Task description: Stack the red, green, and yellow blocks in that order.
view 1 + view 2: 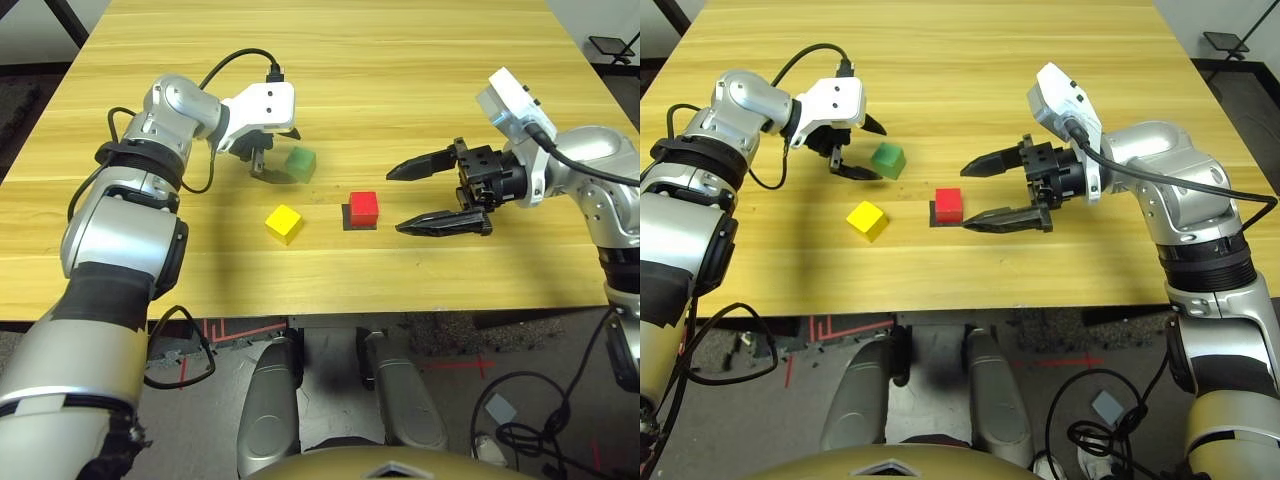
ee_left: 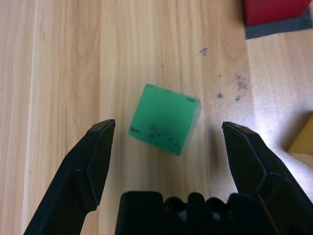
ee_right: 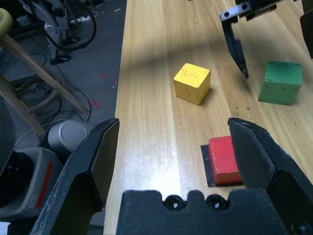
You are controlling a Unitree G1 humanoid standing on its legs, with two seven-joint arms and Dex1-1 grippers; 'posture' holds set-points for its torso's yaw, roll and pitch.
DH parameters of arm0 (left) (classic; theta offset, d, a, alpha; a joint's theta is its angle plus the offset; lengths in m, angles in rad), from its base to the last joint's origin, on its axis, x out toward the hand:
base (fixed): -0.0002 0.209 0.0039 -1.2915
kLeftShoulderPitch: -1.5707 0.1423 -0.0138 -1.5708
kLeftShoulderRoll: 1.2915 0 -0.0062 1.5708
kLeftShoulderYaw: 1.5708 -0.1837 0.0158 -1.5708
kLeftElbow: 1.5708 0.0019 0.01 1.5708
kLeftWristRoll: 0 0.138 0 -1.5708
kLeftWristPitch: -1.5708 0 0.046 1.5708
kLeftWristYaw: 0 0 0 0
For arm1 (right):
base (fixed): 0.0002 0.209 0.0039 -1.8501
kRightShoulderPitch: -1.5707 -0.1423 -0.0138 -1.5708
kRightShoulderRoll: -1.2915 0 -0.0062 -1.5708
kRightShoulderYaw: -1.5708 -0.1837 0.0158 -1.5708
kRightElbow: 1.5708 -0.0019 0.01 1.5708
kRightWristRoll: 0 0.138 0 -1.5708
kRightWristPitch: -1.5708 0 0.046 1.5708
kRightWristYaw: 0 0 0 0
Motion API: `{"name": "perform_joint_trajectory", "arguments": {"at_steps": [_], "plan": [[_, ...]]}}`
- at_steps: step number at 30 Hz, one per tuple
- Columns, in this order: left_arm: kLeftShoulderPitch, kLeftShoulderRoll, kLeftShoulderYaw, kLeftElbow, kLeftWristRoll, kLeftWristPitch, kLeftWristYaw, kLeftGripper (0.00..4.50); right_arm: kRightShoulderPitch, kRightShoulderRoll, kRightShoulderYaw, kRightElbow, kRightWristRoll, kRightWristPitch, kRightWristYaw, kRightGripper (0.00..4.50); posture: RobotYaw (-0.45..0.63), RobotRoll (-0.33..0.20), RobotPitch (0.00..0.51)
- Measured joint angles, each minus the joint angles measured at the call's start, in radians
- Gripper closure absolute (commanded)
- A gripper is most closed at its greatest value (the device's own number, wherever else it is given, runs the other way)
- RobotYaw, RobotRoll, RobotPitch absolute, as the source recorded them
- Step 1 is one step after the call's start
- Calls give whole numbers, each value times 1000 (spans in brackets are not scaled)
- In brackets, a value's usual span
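Observation:
My left gripper will turn the green block (image 1: pixel 300 164) square to its fingers when I close it, because the block (image 2: pixel 165 120) sits crooked below the open fingers.
The green block (image 1: pixel 300 163) lies on the table, below the spread fingers of my left gripper (image 1: pixel 288 157), which stands open above and just left of it; the left wrist view shows the green block (image 2: pixel 165 119) beyond the fingertips, untouched. The red block (image 1: pixel 364 207) sits on a flat black square patch (image 1: pixel 348 219) near the table's middle. My right gripper (image 1: pixel 395 202) is open just right of the red block, fingers pointing at it, nothing held. The yellow block (image 1: pixel 284 223) rests alone to the left of the red one, and the right wrist view looks past the red block (image 3: pixel 224 159) to it.
The wooden table (image 1: pixel 420 70) stretches far behind the blocks with bare room. Its front edge (image 1: pixel 400 312) runs close below the yellow and red blocks. Cables lie on the floor (image 1: pixel 520 420) beyond that edge.

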Motion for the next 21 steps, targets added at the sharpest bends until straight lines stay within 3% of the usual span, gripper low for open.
{"name": "perform_joint_trajectory", "arguments": {"at_steps": [17,21], "plan": [[32,-61,-1,22,69,36,86,0,6,3,-6,-70,49,45,-55,17,-233,-131,254],[32,-61,1,23,79,51,101,1330,6,2,-10,-71,56,46,-62,0,-224,-129,254]]}}
